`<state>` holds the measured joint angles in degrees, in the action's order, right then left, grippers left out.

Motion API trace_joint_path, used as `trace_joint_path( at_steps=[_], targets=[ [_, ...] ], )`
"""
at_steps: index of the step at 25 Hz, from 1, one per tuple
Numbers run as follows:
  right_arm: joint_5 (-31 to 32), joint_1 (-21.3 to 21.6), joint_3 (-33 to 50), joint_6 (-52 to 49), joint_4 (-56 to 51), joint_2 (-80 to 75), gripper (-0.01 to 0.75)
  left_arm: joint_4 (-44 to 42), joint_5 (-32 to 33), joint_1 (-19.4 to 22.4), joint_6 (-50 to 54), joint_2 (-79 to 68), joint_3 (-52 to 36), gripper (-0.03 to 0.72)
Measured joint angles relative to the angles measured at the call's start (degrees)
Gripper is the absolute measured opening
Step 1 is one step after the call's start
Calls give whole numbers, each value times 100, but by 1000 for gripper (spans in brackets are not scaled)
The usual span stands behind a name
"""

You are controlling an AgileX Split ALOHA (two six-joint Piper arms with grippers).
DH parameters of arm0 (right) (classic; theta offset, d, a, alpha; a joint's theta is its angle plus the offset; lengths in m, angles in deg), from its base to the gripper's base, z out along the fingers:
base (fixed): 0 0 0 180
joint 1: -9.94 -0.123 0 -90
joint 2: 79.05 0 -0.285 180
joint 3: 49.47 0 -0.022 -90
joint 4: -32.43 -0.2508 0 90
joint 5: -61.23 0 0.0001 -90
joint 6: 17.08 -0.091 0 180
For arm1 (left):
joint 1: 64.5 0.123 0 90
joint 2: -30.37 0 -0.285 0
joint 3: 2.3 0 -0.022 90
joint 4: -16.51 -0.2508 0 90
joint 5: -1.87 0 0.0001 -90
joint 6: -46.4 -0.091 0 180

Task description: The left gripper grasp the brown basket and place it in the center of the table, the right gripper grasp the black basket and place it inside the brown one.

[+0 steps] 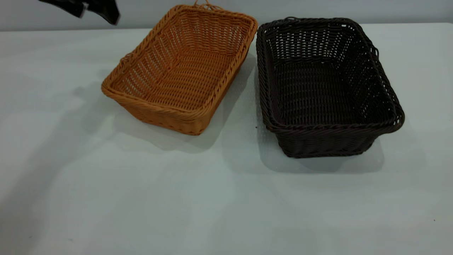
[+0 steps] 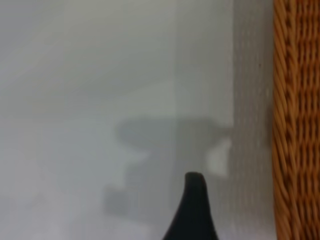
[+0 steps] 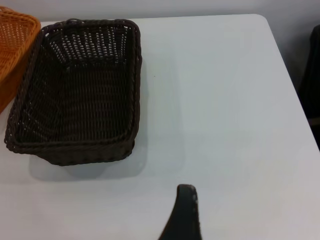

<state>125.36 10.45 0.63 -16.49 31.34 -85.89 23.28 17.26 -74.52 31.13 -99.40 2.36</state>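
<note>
Open table lies along the brown basket's outer rim for one finger, so my left gripper should go on going toward that rim until its fingers straddle it, and then close.
The brown basket stands on the table left of centre and towards the back, turned at an angle. The black basket stands close beside it on the right, and both are empty. My left gripper is open in the air at the back left, apart from the brown basket's left rim. In the left wrist view one finger shows over bare table, beside the basket's braided rim. My right gripper is outside the exterior view. Its one visible finger hangs over bare table, well off the black basket.
The table's far edge meets a grey wall just behind both baskets. The table's right edge and rounded corner show in the right wrist view, with dark floor beyond. Bare tabletop lies in front of the baskets.
</note>
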Motion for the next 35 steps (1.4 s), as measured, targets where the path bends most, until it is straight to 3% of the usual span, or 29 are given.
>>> trace_joint_path(
  at_steps=[10, 16, 21, 28, 35],
  targets=[
    [0, 0, 0, -177, -7, 0, 593, 24, 373, -293, -39, -1410, 1432, 572],
    [-22, 0, -11, -298, -7, -24, 593, 132, 426, -294, -39, -1881, 1688, 546],
    [-73, 0, -297, -396, -26, -689, 593, 143, 348, -294, -39, -2130, 1769, 420],
    [-543, 0, -670, -400, -500, -2555, 593, 220, 307, -313, -60, -2156, 1808, 90],
    [-1218, 0, -682, -110, -2163, -4616, 593, 219, 856, -307, -307, -1690, 1982, 76]
  ],
)
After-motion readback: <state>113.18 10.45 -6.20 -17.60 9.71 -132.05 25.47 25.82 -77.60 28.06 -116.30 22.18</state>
